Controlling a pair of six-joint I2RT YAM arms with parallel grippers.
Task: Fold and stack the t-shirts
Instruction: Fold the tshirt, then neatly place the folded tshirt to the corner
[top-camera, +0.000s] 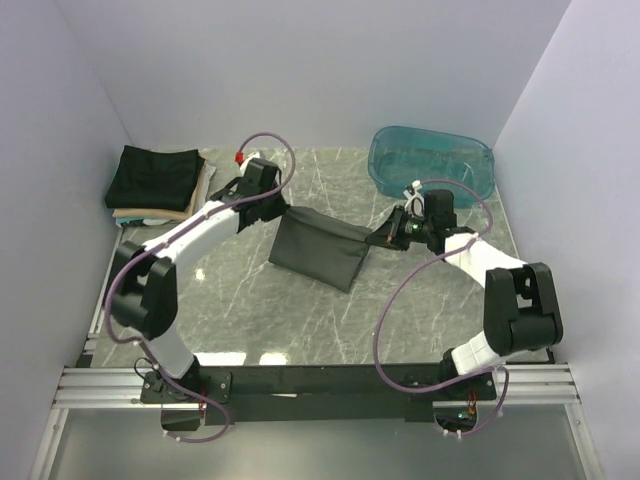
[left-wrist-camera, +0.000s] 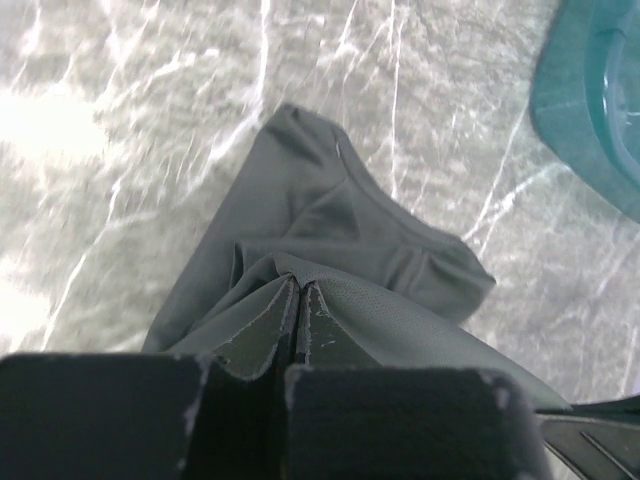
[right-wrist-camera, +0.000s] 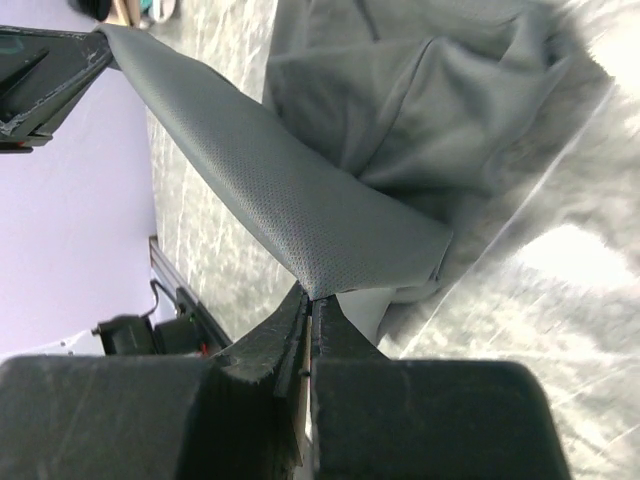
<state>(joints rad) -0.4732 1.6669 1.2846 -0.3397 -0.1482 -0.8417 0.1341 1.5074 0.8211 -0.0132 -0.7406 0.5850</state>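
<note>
The t-shirt's held edge (top-camera: 328, 222) runs taut between my grippers above the t-shirt's lower part (top-camera: 318, 256), so my right gripper should keep lowering the t-shirt's corner until it lies down, then release.
A dark charcoal-grey t-shirt (top-camera: 322, 250) hangs stretched between my two grippers over the middle of the table, its lower part draping onto the marble. My left gripper (top-camera: 280, 212) is shut on its left top corner; in the left wrist view the cloth (left-wrist-camera: 340, 230) bunches right at the closed fingertips (left-wrist-camera: 298, 285). On the other side my right gripper (top-camera: 378, 238) is shut on the right corner, and the fabric (right-wrist-camera: 290, 190) runs taut from its tips (right-wrist-camera: 312, 298) toward the left gripper (right-wrist-camera: 60, 60). A stack of folded t-shirts (top-camera: 158, 182), black on top with tan and cream below, lies at the back left.
A translucent teal plastic tub (top-camera: 432, 160) stands at the back right, its edge also visible in the left wrist view (left-wrist-camera: 590, 90). Lavender walls close in the table on three sides. A black rail (top-camera: 320, 378) carries the arm bases along the near edge.
</note>
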